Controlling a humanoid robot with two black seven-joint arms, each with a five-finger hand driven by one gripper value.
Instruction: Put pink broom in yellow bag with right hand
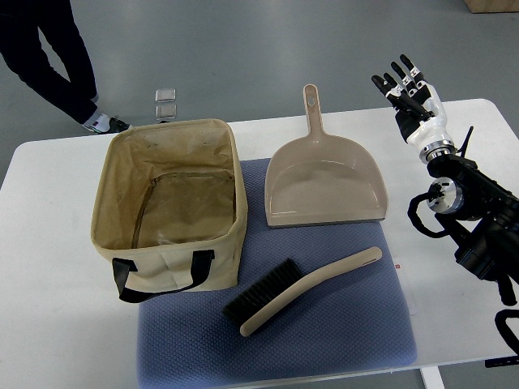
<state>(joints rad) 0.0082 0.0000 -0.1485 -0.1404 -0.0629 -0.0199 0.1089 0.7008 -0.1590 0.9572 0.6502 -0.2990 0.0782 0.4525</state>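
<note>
The broom's handle [350,263] will poke up above the bag's rim when I lower the pink broom in, because the broom is longer than the yellow bag's opening [172,185].
The broom [304,288] is a beige-pink hand brush with black bristles. It lies on the blue mat [357,332] near the front, handle pointing right and up, bristles toward the bag. The yellow bag [109,207] is an open beige fabric box with black handles. It stands at the left, partly on the mat. My right hand [408,87] is raised at the far right of the table, well away from the broom. Its fingers are spread and hold nothing. The left arm does not show.
A beige-pink dustpan [324,186] lies on the mat behind the broom, handle pointing away. The white table [49,324] carries all of this. A person's legs [57,57] stand on the floor at the back left.
</note>
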